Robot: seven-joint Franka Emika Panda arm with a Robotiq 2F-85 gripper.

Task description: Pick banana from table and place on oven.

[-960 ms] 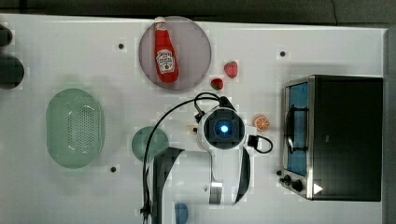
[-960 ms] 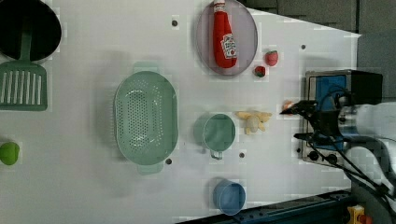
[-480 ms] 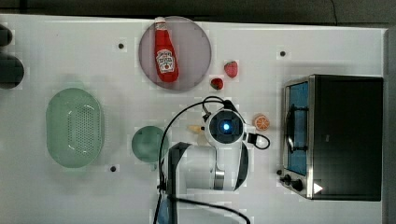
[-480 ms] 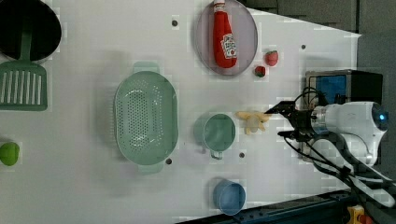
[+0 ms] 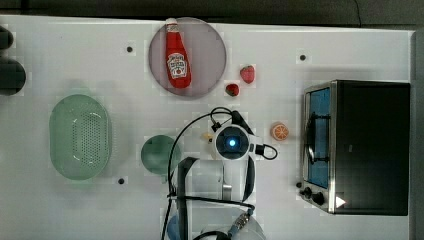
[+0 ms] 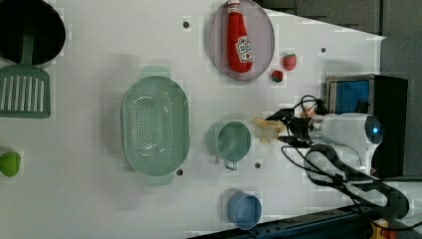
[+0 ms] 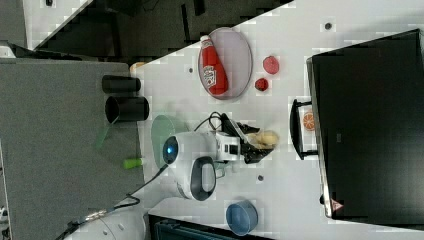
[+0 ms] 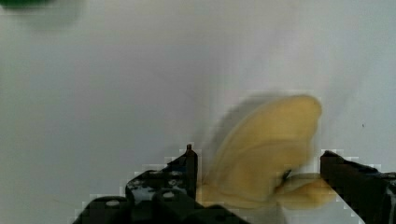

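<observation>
The pale yellow banana [image 6: 266,127] will stay splayed when the gripper lifts and carries it, because a thick peel flap [image 8: 306,193] sticks out from the banana's body.
The pale yellow banana [image 8: 271,154] lies on the white table [image 5: 310,35], between the green cup and the oven. My gripper [image 8: 258,156] is down over it and open, with one black finger [image 8: 187,170] on each side of the fruit. In the left view the banana [image 6: 266,130] sits at the tips of the gripper [image 6: 281,128]. In the right view the banana [image 7: 265,137] pokes out past the gripper [image 7: 256,142]. In the top view the wrist covers most of the banana [image 5: 206,136]. The oven [image 5: 370,145] stands at the top view's right, door shut.
A green cup [image 5: 159,154] stands close to the banana at the top view's left, with an orange slice [image 5: 280,131] toward the oven. A ketchup bottle [image 5: 177,55] lies on a round plate, two strawberries [image 5: 247,74] beside it. A green colander [image 5: 80,136] and a blue cup [image 6: 245,209] stand further off.
My arm has come straight down over the banana; the fingers, earlier clear of the fruit, now straddle it. The banana has not moved.
</observation>
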